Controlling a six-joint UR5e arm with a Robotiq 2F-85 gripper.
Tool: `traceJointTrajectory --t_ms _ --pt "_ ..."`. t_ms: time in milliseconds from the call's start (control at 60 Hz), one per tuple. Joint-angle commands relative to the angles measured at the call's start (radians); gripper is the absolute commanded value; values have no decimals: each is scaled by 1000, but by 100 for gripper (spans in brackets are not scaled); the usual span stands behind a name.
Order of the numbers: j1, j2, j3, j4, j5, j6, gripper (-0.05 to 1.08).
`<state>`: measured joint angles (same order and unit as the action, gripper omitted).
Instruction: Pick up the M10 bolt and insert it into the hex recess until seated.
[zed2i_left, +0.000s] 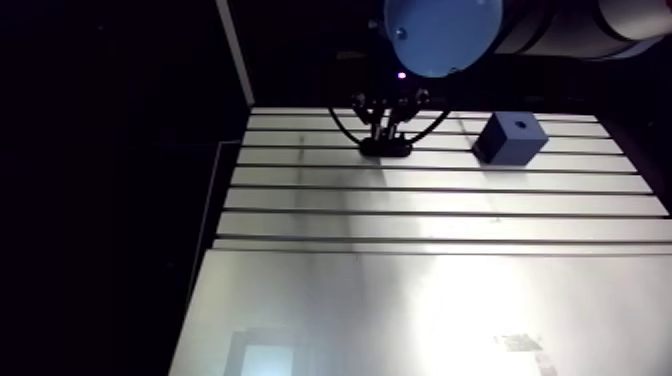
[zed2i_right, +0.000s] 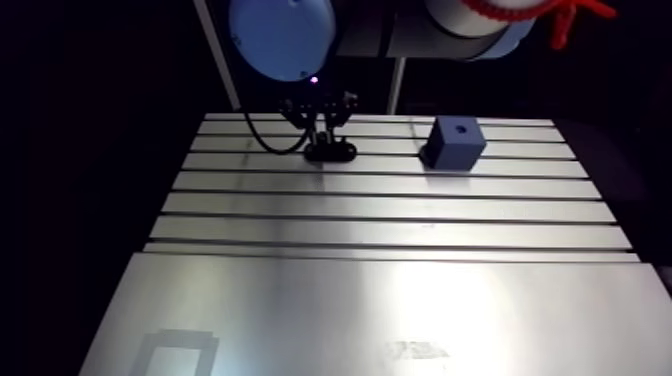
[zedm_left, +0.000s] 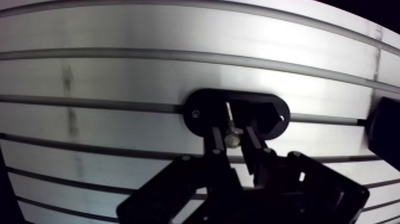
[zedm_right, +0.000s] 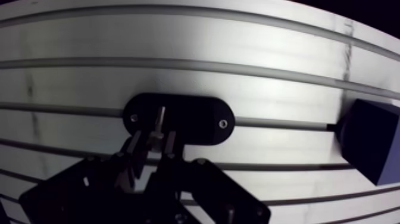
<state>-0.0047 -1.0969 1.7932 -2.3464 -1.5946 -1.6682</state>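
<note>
A screw (zedm_left: 196, 114) can be seen in the end of the black oval holder, so the holder (zed2i_left: 385, 149) will stay in place when I lift the M10 bolt out of it.
A black oval holder (zedm_left: 202, 110) lies on the slotted table, and the M10 bolt (zedm_left: 231, 139) stands in it with its metal head up. My gripper (zedm_left: 233, 128) is down over the holder, open, one finger close on each side of the bolt's head. A narrow gap shows on one side. In the arm view the gripper (zed2i_left: 386, 128) sits at the table's far edge, on top of the holder (zed2i_left: 386, 148). The blue block (zed2i_left: 510, 138) with the dark recess in its top face stands to the right of it, apart from the gripper.
The aluminium table (zed2i_left: 420, 300) has several long slots across its far half and a smooth plate nearer the camera. In the wrist view, the blue block (zedm_right: 369, 140) sits beside the holder, along the same slot.
</note>
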Motion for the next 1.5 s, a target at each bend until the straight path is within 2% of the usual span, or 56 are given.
traceJointTrajectory --t_ms 17,583,967,1383,1500 --pt "0 -3 -1 0 0 0 72" --pt "-3 -17 -11 3 3 -2 72" --pt "-33 -49 -23 15 6 -3 75" --pt "-60 -77 -67 79 12 -43 79" --pt "-60 -92 -95 132 14 -47 79"
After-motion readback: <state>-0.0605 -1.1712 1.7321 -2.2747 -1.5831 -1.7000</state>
